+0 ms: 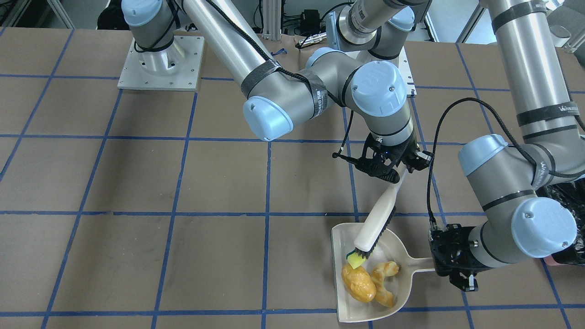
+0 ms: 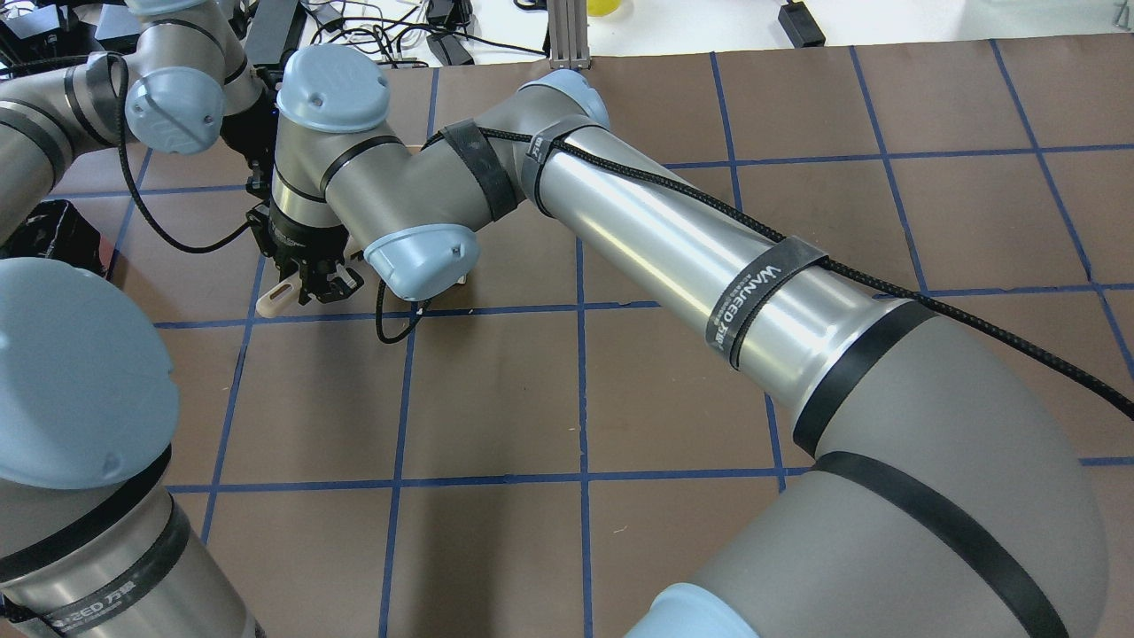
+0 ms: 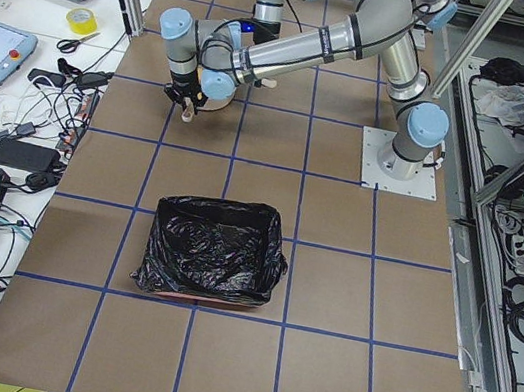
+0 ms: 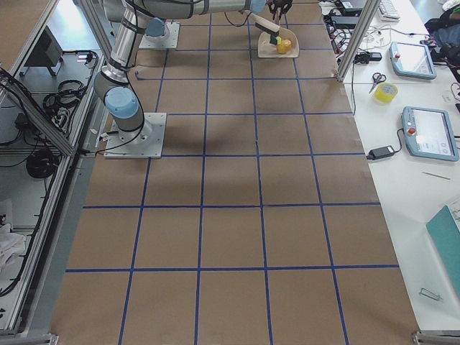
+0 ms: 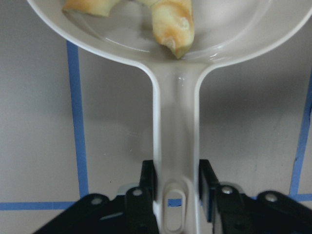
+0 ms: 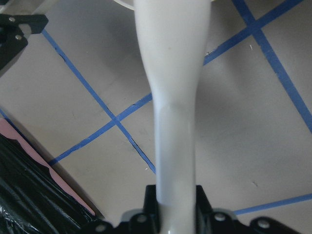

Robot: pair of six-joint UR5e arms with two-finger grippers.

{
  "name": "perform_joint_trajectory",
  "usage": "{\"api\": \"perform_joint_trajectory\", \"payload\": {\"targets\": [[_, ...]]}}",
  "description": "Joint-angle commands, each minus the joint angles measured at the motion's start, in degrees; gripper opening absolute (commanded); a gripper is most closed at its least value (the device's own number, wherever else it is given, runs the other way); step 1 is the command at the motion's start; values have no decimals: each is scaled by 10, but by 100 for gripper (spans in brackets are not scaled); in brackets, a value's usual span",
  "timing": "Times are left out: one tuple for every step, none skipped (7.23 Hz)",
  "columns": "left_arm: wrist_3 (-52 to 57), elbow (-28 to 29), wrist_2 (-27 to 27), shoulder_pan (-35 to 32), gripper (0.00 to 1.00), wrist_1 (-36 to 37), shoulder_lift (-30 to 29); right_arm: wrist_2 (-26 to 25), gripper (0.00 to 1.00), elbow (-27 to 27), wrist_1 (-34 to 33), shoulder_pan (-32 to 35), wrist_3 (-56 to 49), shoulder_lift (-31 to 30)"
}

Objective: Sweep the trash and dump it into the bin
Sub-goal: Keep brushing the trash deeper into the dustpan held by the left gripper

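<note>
The robot's right gripper should pull the brush clear first, because the brush head (image 1: 369,236) extends into the dustpan over the yellow-green piece. The left gripper should lift the dustpan (image 1: 421,265) after that.
The beige dustpan (image 1: 402,288) is held up off the table. In it are the golden-brown potato lump (image 1: 358,283), the curved golden-brown pastry (image 1: 384,281) and the yellow-green piece (image 1: 355,260). My left gripper (image 1: 438,264) is shut on the dustpan handle (image 5: 174,146). My right gripper (image 1: 398,170) is shut on the white brush (image 1: 377,219), which slopes down into the pan with its dark bristles touching the yellow-green piece. The right wrist view shows the brush handle (image 6: 173,97) between the jaws. The bin (image 3: 212,248), pink with a black bag, stands beside my left arm (image 1: 525,214).
The bin's black bag shows at the right edge of the front view (image 1: 566,201) and in the right wrist view's corner (image 6: 24,195). The brown table (image 1: 183,228) carries a blue tape grid. Arm base plates (image 1: 160,64) sit at the robot's side.
</note>
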Motion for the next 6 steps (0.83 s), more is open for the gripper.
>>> {"api": "perform_joint_trajectory", "payload": {"targets": [[0,0,-1,0,1,0,1,-1,0,0,-1,-6,-47,16],[0,0,-1,0,1,0,1,-3,0,0,-19,-10,-60,30],[0,0,-1,0,1,0,1,-2,0,-1,-32,-13,-57,37],[0,-1,-1,0,1,0,1,-2,0,0,-32,-13,-47,29],[0,-1,-1,0,1,0,1,1,0,0,-28,-13,-6,10],[0,-1,-1,0,1,0,1,3,0,0,-23,-8,8,0]]}}
